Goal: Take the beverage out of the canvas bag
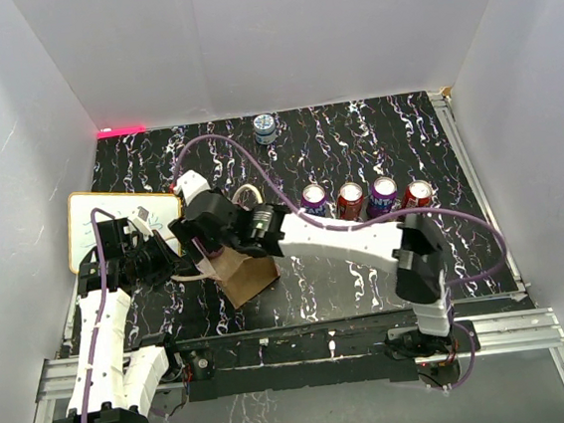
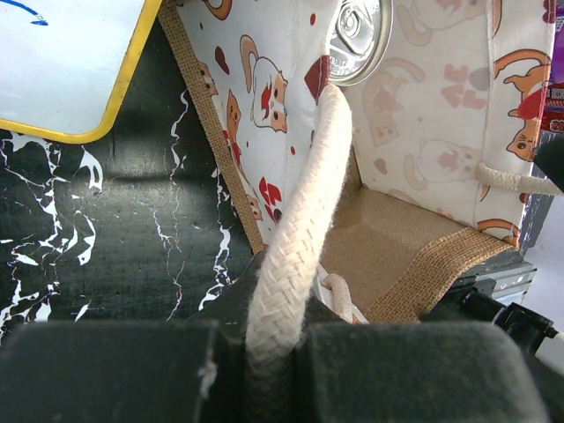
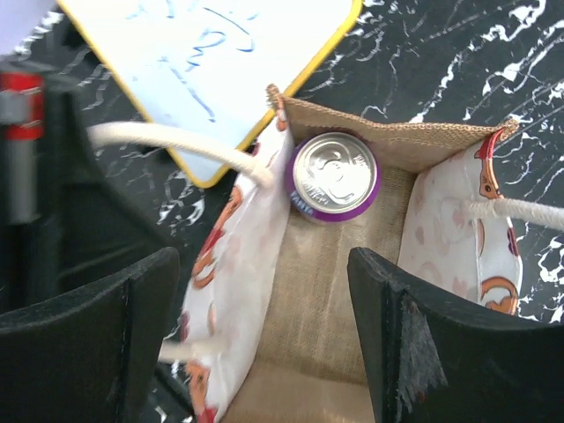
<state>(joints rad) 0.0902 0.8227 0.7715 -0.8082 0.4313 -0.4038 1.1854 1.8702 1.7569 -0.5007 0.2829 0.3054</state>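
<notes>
The canvas bag's opening [image 3: 366, 233] spreads wider than the beverage, so the bag [image 1: 245, 278] will keep standing open when the robot lifts the beverage out.
The canvas bag [image 1: 251, 275] stands open near the table's front, tan burlap outside [image 3: 352, 132], with cat print on the outside of its side walls [image 2: 264, 79]. The beverage [image 3: 335, 176], a purple-rimmed can with a silver top [image 2: 357, 35], stands upright in one corner of the bag's floor. My left gripper [image 2: 273, 326] is shut on a cream rope handle [image 2: 300, 211] at the bag's left side. Above the bag's mouth, my right gripper [image 3: 264, 335] is open and holds nothing. Its left finger is outside the side wall, and the can lies beyond the fingertips, untouched.
A white writing board with a yellow edge [image 1: 113, 223] lies just left of the bag [image 3: 211, 53]. Several soda cans [image 1: 349, 201] stand in a row to the right of the bag. A blue-white can [image 1: 265, 128] stands at the back wall. White walls surround the table.
</notes>
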